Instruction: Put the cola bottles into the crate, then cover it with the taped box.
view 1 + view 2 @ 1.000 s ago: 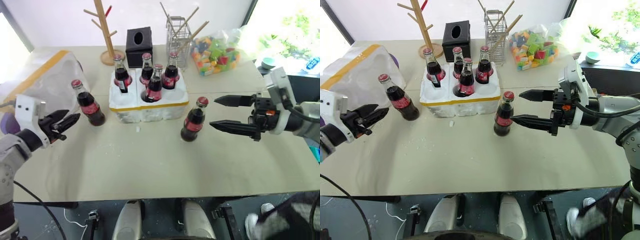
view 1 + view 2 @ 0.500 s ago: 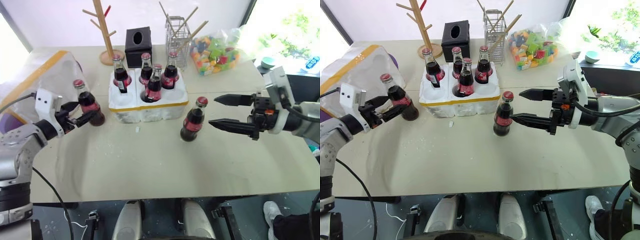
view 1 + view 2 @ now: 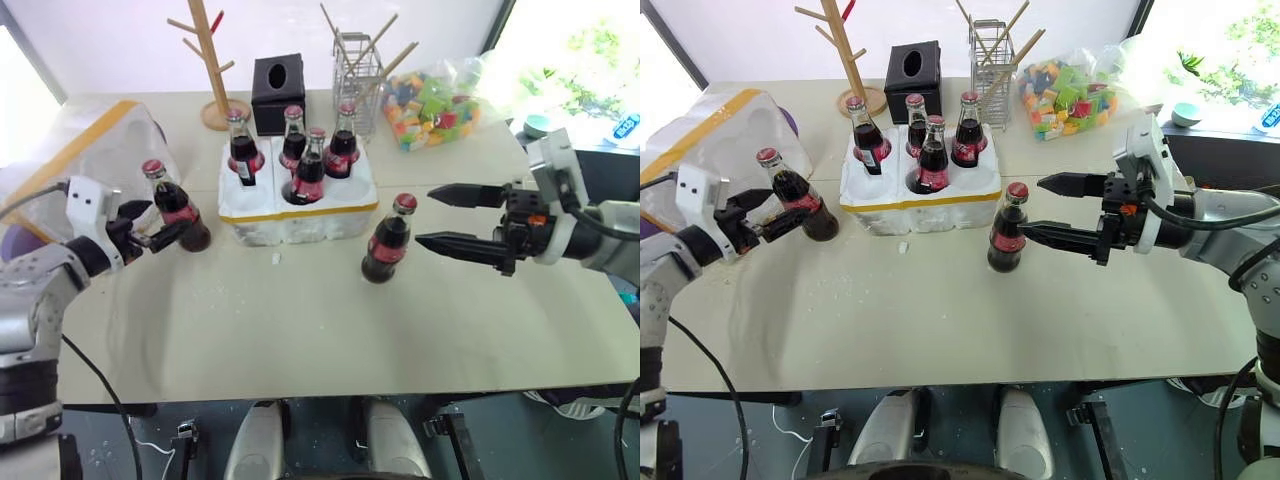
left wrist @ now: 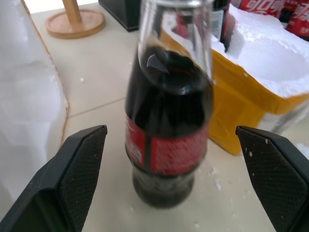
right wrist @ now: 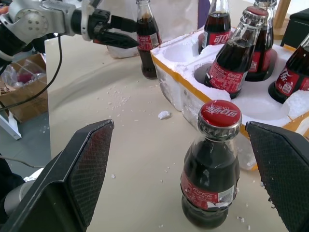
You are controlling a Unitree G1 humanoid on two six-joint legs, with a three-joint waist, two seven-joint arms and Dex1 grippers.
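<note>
The cola bottle (image 3: 178,207) beside the taped box will go just as deep as the crate's bottles (image 3: 308,170) when I lower it in, because those are sunk to their labels.
The crate (image 3: 330,212), low white foam with a yellow band, holds several upright cola bottles (image 3: 308,170). One loose cola bottle (image 3: 178,208) stands left of the crate, beside the taped box (image 3: 85,150). My left gripper (image 3: 160,224) is open, a finger on each side of that bottle (image 4: 166,125), not touching it. Another cola bottle (image 3: 386,240) stands in front of the crate's right corner. My right gripper (image 3: 424,216) is open and level, its tips just right of this bottle (image 5: 212,169), with nothing held.
Behind the crate stand a wooden mug tree (image 3: 207,60), a black tissue box (image 3: 277,92), a wire basket of sticks (image 3: 357,65) and a bag of coloured blocks (image 3: 440,105). Foam crumbs (image 3: 276,258) lie on the beige table (image 3: 300,320).
My left gripper opened and moved forward to the bottle left of the crate, so its fingers now straddle it. The right gripper has stayed put.
</note>
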